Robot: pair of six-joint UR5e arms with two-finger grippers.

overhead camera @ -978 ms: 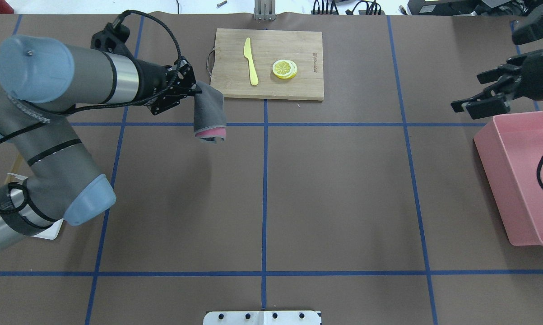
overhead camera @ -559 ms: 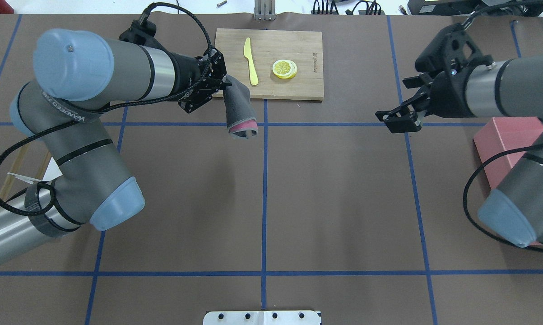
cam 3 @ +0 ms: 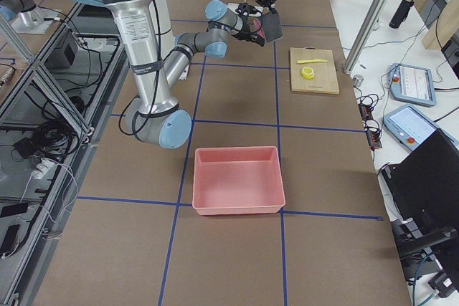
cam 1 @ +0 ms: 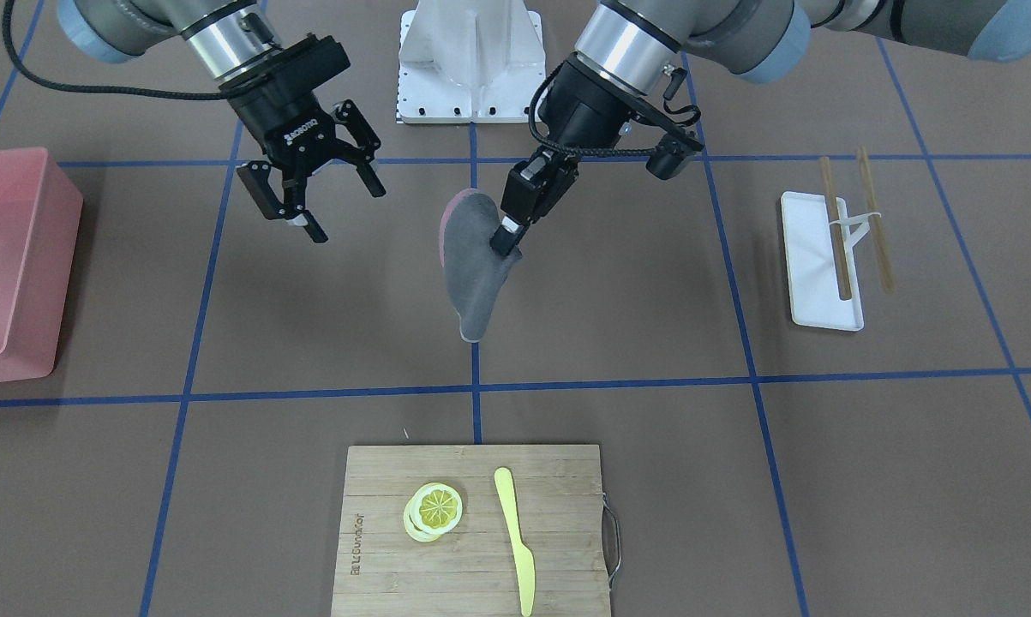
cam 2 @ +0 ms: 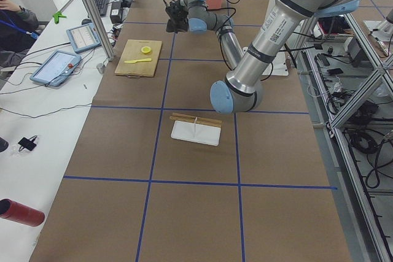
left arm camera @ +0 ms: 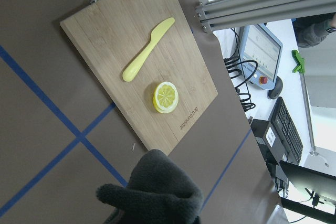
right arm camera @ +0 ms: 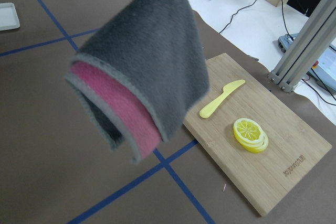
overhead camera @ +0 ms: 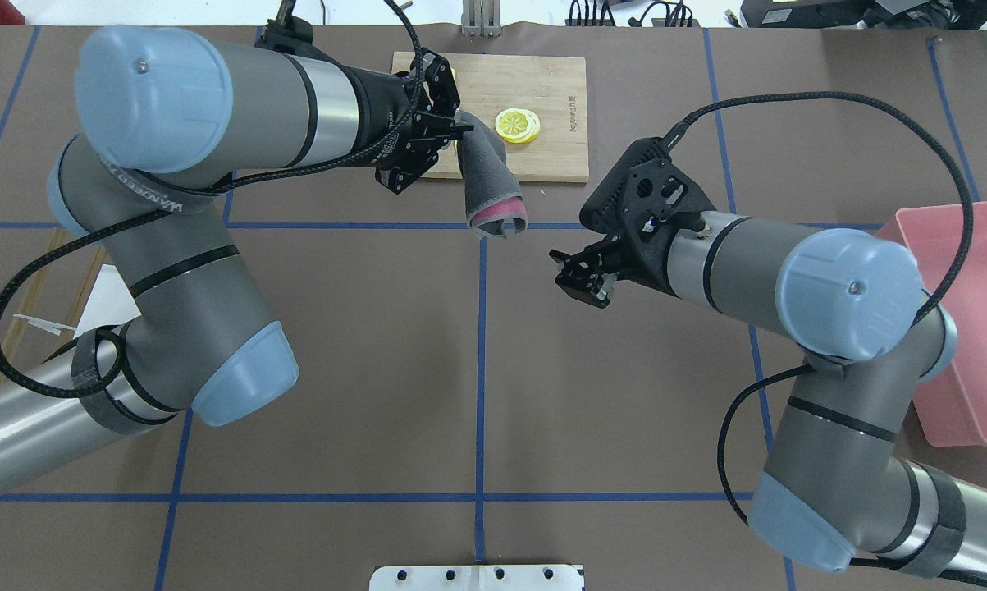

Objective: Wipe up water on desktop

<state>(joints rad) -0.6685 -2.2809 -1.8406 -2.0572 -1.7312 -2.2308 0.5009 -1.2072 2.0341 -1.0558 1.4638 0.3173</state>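
The grey cloth (cam 1: pixel 476 263) will stay folded in layers when I take it to the pink bin, because pink shows (right arm camera: pixel 119 106) between its doubled edges.
The desktop (overhead camera: pixel 624 394) is a matte brown surface crossed by blue tape lines; no water shows on it. My left gripper (overhead camera: pixel 454 131) is shut on the top edge of a grey cloth with a pink inner side (overhead camera: pixel 490 190), which hangs above the desktop in front of the cutting board. In the front view the left gripper (cam 1: pixel 506 238) pinches the cloth (cam 1: pixel 472 274) over the centre tape line. My right gripper (overhead camera: pixel 579 275) is open and empty, a short way right of the cloth; it also shows open in the front view (cam 1: pixel 335 210). The cloth takes up part of the right wrist view (right arm camera: pixel 142 72), with the cutting board and desktop also in sight.
A bamboo cutting board (overhead camera: pixel 542 156) at the far centre holds a yellow knife (cam 1: pixel 515 531) and lemon slices (overhead camera: pixel 517 125). A pink bin (overhead camera: pixel 969 328) stands at the right edge. A white tray with chopsticks (cam 1: pixel 819 266) lies on the robot's left.
My left arm has carried the cloth to the right, toward the centre line. My right arm has swung in from the right edge to just beside the cloth, its gripper still open.
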